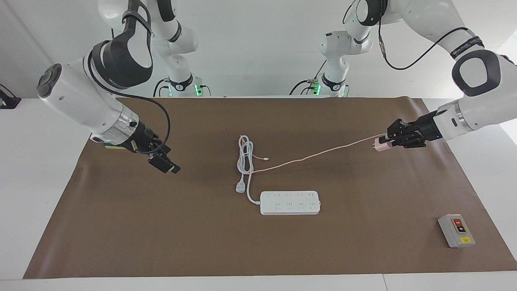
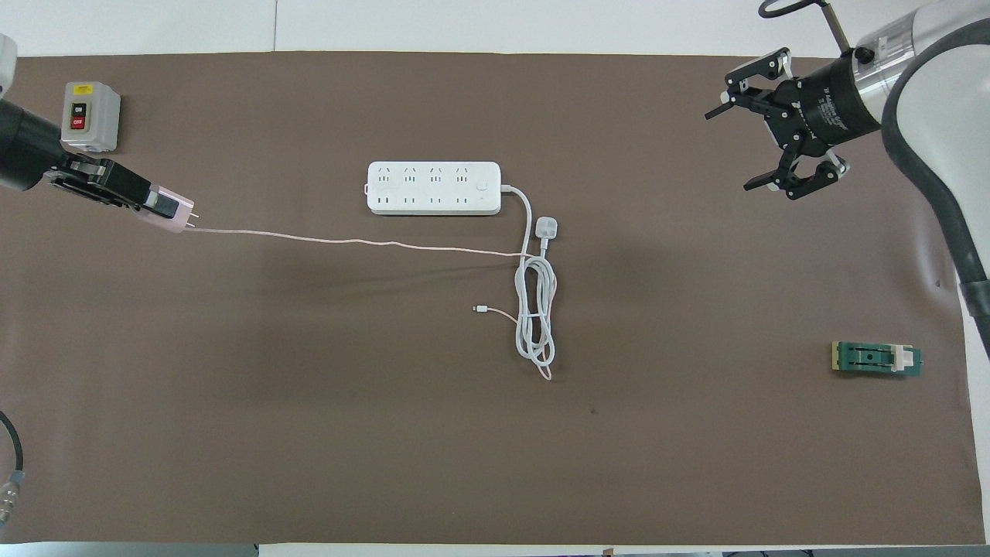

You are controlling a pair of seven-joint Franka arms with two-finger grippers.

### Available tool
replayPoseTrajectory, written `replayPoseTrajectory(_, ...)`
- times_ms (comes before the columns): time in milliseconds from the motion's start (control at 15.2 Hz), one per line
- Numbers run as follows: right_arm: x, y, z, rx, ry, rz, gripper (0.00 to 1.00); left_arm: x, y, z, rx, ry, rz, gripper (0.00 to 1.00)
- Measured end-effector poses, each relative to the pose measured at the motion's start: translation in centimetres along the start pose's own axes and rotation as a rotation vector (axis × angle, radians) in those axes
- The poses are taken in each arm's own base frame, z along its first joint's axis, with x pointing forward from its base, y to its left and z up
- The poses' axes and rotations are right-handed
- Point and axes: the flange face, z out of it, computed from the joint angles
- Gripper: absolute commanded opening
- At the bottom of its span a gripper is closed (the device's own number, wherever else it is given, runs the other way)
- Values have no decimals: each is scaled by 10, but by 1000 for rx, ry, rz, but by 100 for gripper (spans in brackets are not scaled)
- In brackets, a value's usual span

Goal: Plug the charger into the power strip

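Observation:
Next, I turn my left gripper back and point the charger's prongs down over the power strip (image 2: 383, 190), because the pink cable (image 2: 357, 242) is stretched straight from the coiled cord to the charger.
The pale pink charger (image 1: 381, 144) is held in my left gripper (image 1: 388, 141), which is shut on it above the mat at the left arm's end of the table. It also shows in the overhead view (image 2: 166, 213), in the left gripper (image 2: 155, 203), with its prongs pointing toward the table's middle. Its thin pink cable (image 2: 348, 242) trails to the coiled cord. The white power strip (image 1: 289, 202) lies flat mid-table, sockets up (image 2: 433, 188). My right gripper (image 2: 754, 131) is open and empty over the right arm's end (image 1: 163, 161).
The strip's thick white cord (image 2: 536, 317) lies coiled nearer the robots than the strip, its three-pin plug (image 2: 546, 227) beside the strip. A grey switch box (image 2: 90, 116) sits at the left arm's end. A green block (image 2: 876, 359) lies at the right arm's end.

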Motion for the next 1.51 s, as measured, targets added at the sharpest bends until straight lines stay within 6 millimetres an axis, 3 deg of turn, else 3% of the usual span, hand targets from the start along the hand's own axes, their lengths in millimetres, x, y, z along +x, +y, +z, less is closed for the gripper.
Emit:
replayPoseTrajectory(394,22,46,-38,-151,76,-449,100,-13,-19,-37,141,31,-57,0)
replayPoseTrajectory(657,20,72,-61,-266,123,-713,100,-13,-22,-44,199,46,-177,0)
replayPoseTrajectory(986,-4,110,-97,-310,136,-914,100,4,17,-28,349,12,-239,0)
replayPoseTrajectory(1183,-17,131,-107,-360,111,-922,100,10,21,-29,352,97,-492,0)
replayPoseTrajectory(1511,-24,130,-104,-447,127,-948,100,39,67,-1,347,189,-724,0)
